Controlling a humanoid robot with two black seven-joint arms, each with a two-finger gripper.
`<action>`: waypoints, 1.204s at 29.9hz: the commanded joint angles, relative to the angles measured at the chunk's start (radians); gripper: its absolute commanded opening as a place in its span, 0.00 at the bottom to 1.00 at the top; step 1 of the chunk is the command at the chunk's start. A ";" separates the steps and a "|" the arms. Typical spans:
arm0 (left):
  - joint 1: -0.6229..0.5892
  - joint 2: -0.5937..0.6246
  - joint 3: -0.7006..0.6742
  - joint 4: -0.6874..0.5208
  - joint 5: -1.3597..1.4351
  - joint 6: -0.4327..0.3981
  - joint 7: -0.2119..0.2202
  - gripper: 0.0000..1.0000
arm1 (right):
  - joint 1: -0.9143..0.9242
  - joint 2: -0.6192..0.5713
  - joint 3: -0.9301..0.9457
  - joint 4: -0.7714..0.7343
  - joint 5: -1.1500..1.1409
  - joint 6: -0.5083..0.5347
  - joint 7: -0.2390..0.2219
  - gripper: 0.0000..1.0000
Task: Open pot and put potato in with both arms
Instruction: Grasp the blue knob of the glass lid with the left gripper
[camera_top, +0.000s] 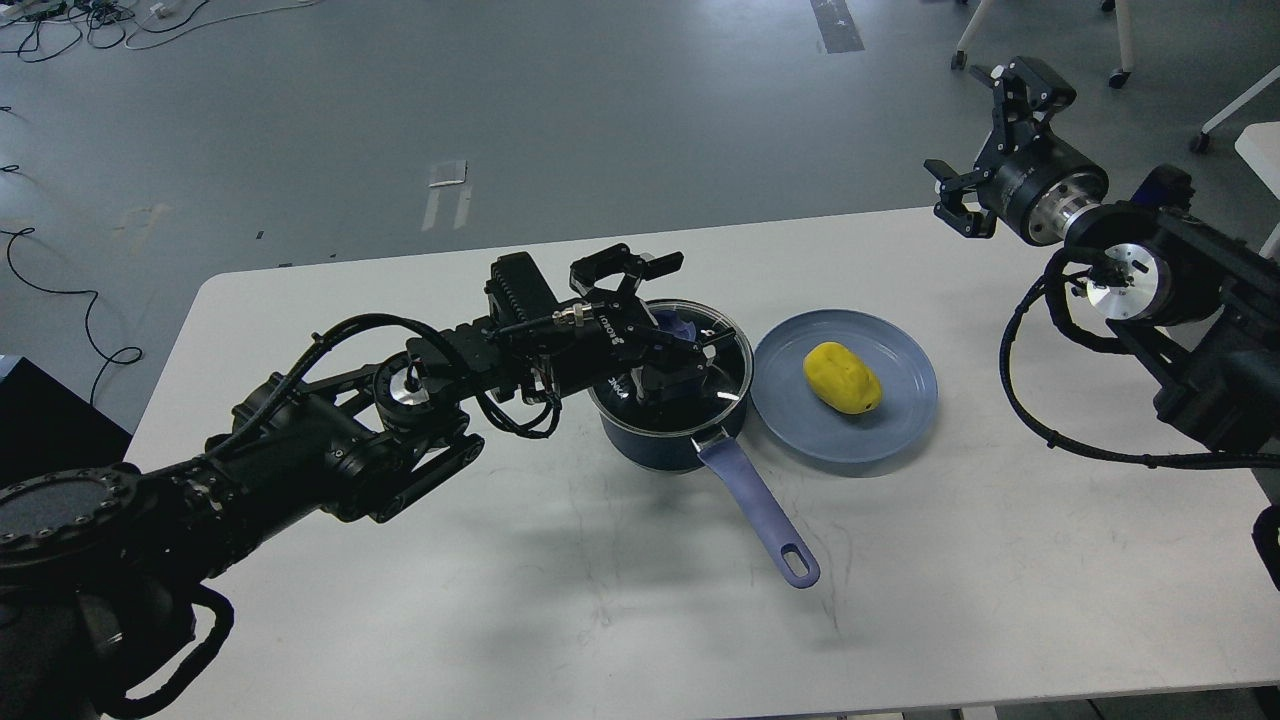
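Observation:
I see only plain black through the glass lid (717, 383), so I should expect an empty pot (656, 451) when I raise the lid by its blue knob.
The dark navy pot (655, 448) stands mid-table with its glass lid (722, 368) on and its lavender handle (762, 512) pointing toward me. My left gripper (682, 308) is low over the lid, open, with a finger on either side of the blue knob (678, 324), which is partly hidden. The yellow potato (842, 378) lies on a light-blue plate (905, 400) just right of the pot. My right gripper (968, 138) is open and empty, held high beyond the table's far right edge.
The white table (500, 600) holds only the pot and plate. Behind it on the grey floor are chair legs on castors (1117, 76) and cables (60, 25). A black box (45, 425) is at the left edge.

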 joint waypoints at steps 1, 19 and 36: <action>0.007 -0.003 0.001 0.015 -0.005 0.000 0.000 0.98 | 0.000 -0.001 -0.001 -0.002 0.000 0.000 0.000 1.00; 0.033 -0.002 0.064 0.045 -0.031 -0.009 0.000 0.98 | -0.016 -0.001 -0.002 -0.001 0.002 -0.014 0.005 1.00; 0.049 -0.002 0.065 0.077 -0.084 -0.026 0.000 0.47 | -0.034 -0.001 -0.007 -0.002 0.000 -0.023 0.008 1.00</action>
